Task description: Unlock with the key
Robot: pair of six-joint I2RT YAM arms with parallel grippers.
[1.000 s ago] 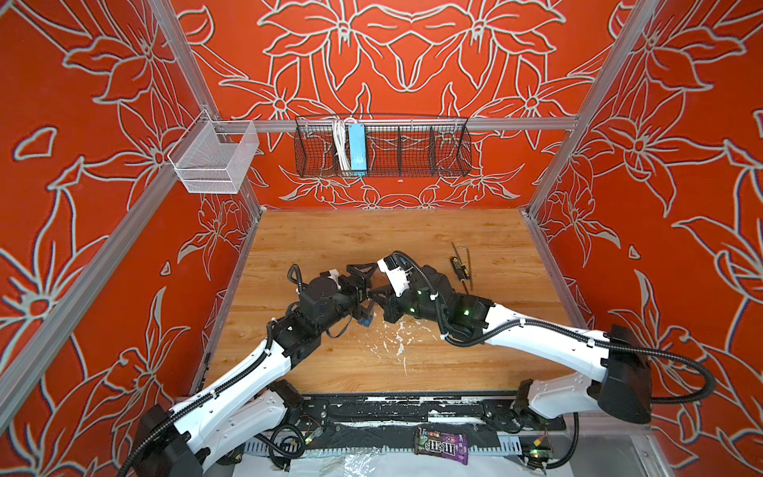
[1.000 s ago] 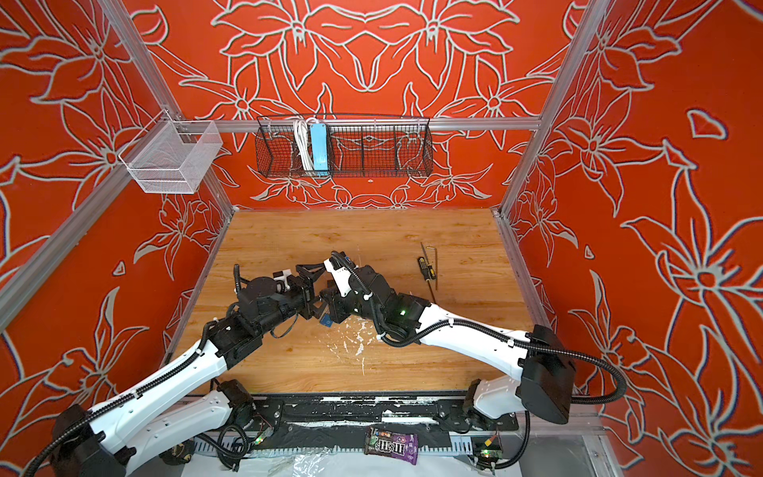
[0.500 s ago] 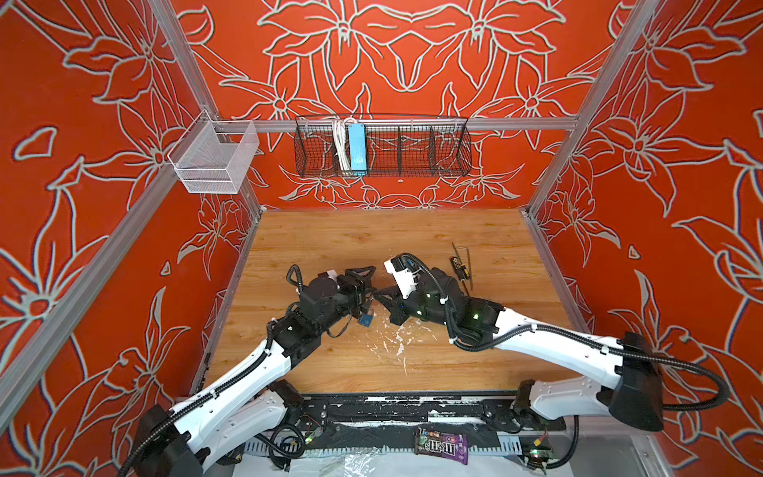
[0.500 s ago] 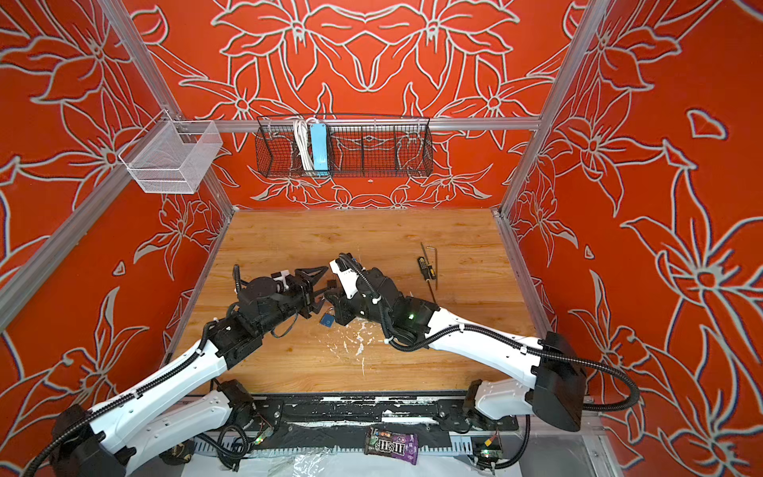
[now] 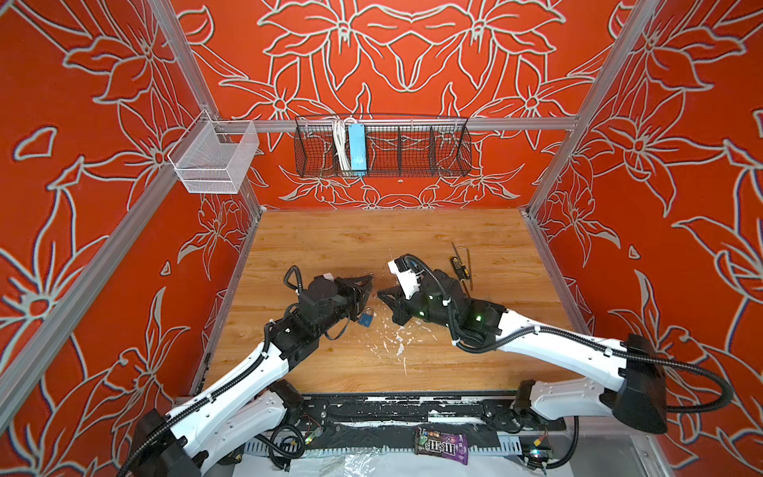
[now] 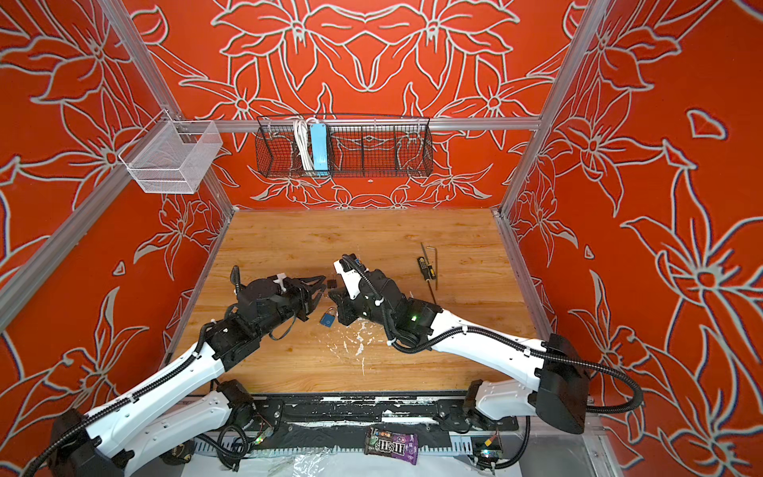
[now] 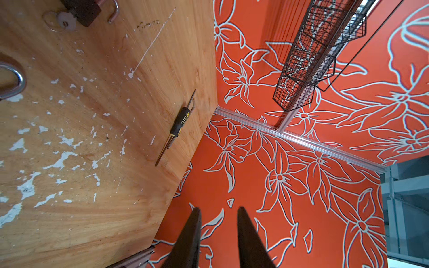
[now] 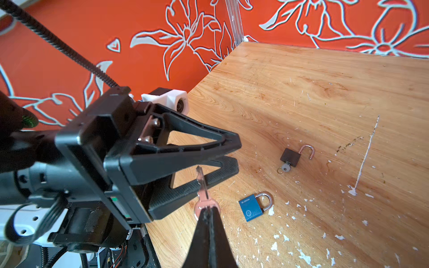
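My right gripper is holding the key's head (image 8: 206, 207) by its edge, so my left gripper needs to hold the key's blade (image 8: 201, 180) while my right gripper grips the flat sides of the head.
A small blue padlock (image 5: 366, 318) (image 6: 327, 319) (image 8: 253, 207) lies flat on the wooden table with its shackle closed. My right gripper (image 8: 209, 210) (image 5: 382, 295) is shut on the head of a silver key (image 8: 203, 190), whose blade points toward my left gripper. My left gripper (image 7: 218, 208) (image 8: 238, 154) (image 5: 369, 283) hovers above the table, just beyond the blue padlock. Its jaws stand a narrow gap apart with nothing between them. A dark padlock (image 8: 290, 157) (image 7: 86, 11) with an open shackle and a key in it lies farther back.
A black-and-yellow screwdriver (image 5: 459, 266) (image 7: 180, 121) and an Allen key (image 5: 468, 264) lie at the right rear of the table. A black wire basket (image 5: 382, 146) and a white mesh basket (image 5: 214, 159) hang on the walls. White paint chips (image 5: 392, 338) dot the table's middle.
My left gripper's jaws have narrowed from wide open to a small gap. My right gripper has drawn back to the right with the key, so the two grippers stand farther apart.
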